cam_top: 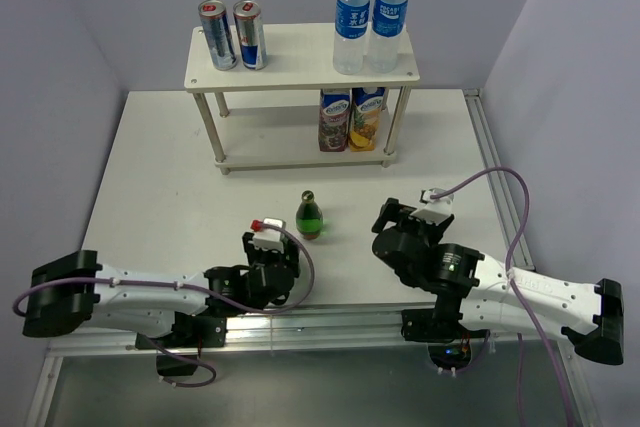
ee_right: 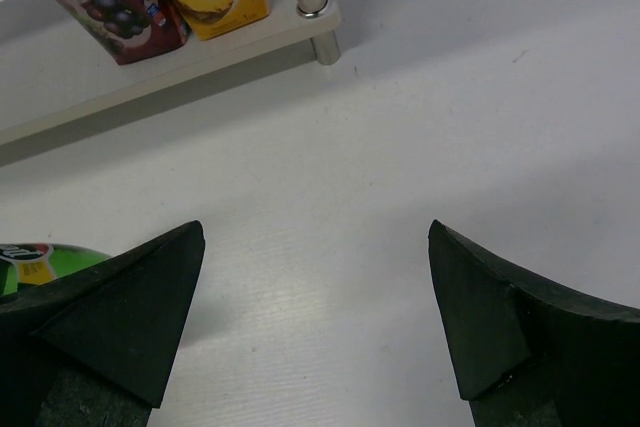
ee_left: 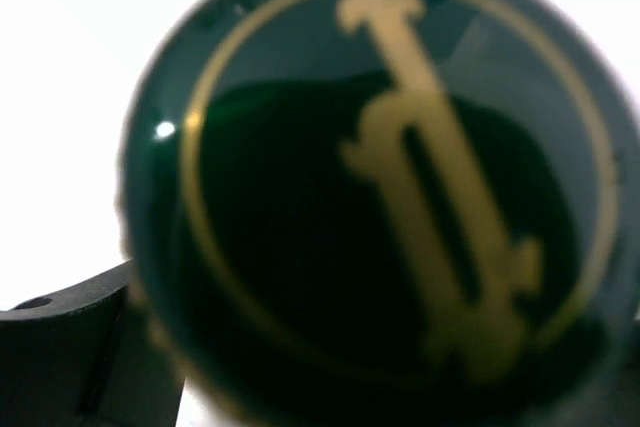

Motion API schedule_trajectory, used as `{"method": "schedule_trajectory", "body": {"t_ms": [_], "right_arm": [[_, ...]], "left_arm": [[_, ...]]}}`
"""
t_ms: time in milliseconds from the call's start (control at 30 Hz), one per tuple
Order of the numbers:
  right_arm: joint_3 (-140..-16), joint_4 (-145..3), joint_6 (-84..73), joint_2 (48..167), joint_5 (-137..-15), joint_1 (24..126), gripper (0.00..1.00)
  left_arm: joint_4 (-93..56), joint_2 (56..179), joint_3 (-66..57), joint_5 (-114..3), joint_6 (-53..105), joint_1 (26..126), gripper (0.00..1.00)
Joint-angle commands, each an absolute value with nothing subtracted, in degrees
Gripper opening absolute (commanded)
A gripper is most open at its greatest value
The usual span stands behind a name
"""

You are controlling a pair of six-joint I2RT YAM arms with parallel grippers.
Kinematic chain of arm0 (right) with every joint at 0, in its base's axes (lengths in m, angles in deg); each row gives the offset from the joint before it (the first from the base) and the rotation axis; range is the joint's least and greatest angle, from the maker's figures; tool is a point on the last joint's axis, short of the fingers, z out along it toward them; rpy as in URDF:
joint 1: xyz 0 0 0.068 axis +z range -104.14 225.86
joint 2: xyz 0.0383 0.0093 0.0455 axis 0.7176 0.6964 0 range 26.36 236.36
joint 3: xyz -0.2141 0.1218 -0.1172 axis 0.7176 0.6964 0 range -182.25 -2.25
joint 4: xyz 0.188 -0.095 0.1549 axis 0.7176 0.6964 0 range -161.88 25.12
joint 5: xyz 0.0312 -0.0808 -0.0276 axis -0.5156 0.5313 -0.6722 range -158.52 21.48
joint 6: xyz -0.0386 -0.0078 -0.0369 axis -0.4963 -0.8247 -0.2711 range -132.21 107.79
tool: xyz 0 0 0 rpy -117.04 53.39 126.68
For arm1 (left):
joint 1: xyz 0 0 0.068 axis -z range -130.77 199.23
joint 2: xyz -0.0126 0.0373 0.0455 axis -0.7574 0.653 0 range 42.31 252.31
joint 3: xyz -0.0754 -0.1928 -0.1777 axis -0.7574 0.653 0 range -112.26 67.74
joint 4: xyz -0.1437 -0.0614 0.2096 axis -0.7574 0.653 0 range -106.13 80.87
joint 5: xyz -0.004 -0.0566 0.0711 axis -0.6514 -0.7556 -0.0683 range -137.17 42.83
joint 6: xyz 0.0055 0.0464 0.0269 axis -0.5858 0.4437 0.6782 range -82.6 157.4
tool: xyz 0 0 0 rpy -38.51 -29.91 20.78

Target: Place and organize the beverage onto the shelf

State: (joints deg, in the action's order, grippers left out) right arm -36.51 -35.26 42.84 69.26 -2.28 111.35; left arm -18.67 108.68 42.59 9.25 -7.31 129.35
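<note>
The lower board under the cans is clear, so my left gripper should go on carrying its green bottle with the cap up until the bottle's bottom sits on that board.
A small round green bottle with a gold emblem stands on the table in front of the shelf. My left gripper holds another bottle to the near left of it. In the left wrist view the bottle fills the frame, blurred, and one dark finger lies against its lower left side. My right gripper hovers open over bare table to the bottle's right, with the bottle's label just showing past its left finger.
The shelf's top board holds two cans at the left and two water bottles at the right. Two juice cartons stand on the lower board, right side. White walls close in the table.
</note>
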Motion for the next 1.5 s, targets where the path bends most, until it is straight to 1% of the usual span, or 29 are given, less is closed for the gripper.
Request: {"method": "schedule_trajectory", "body": {"t_ms": [0,100,133,200,233,300,333,400,433,533,633,900,1167,1467], "right_arm": [[-36.0,-37.86,42.2,69.08,-1.46,111.78,1.0],[-36.17,-37.95,42.11,69.17,-1.55,111.69,1.0],[-36.17,-37.86,41.93,69.16,-1.55,111.69,1.0],[-36.0,-38.47,41.67,68.81,-1.81,111.69,1.0],[-35.91,-38.74,41.41,68.55,-1.81,111.69,1.0],[-35.73,-39.7,40.44,68.38,-1.99,111.77,1.0],[-35.56,-40.06,40.0,68.2,-2.25,111.78,1.0],[-35.82,-40.68,38.95,68.02,-2.43,111.69,1.0],[-35.91,-40.68,38.86,67.76,-2.51,111.69,1.0],[-35.64,-40.41,38.77,66.88,-2.52,111.69,1.0],[-34.94,-41.02,38.33,65.74,-2.95,111.77,1.0],[-35.12,-41.03,38.68,67.23,-2.78,111.69,1.0],[-34.68,-42.43,37.98,67.85,-2.95,111.77,1.0],[-34.42,-42.61,38.15,68.81,-2.87,111.69,1.0]], "left_arm": [[-20.33,102.79,39.43,16.74,-4.02,127.47,0.0],[-26.83,99.88,40.75,12.0,3.27,121.32,0.0],[-30.42,99.18,41.1,10.76,4.52,117.56,0.0],[-33.78,99.17,41.02,5.94,8.12,113.5,0.0],[-35.88,100.22,40.41,4.78,10.48,109.31,0.0],[-39.49,101.89,38.83,1.45,12.96,105.24,0.0],[-40.9,103.98,37.17,-1.96,14.97,101.31,0.0],[-43.28,106.1,34.96,-5.59,16.66,97.51,0.0],[-44.07,108.03,33.04,-7.95,17.62,94.01,0.0],[-46.53,111.98,29.17,-13.49,18.85,88.2,0.0],[-47.68,116.74,24.77,-16.31,19.65,84.15,0.0],[-47.68,129.74,12.47,-21.94,21.41,77.98,0.0],[-47.07,137.22,6.13,-23.79,21.58,74.02,0.0],[-45.92,143.29,1.03,-21.15,22.99,72.79,0.0]]}}
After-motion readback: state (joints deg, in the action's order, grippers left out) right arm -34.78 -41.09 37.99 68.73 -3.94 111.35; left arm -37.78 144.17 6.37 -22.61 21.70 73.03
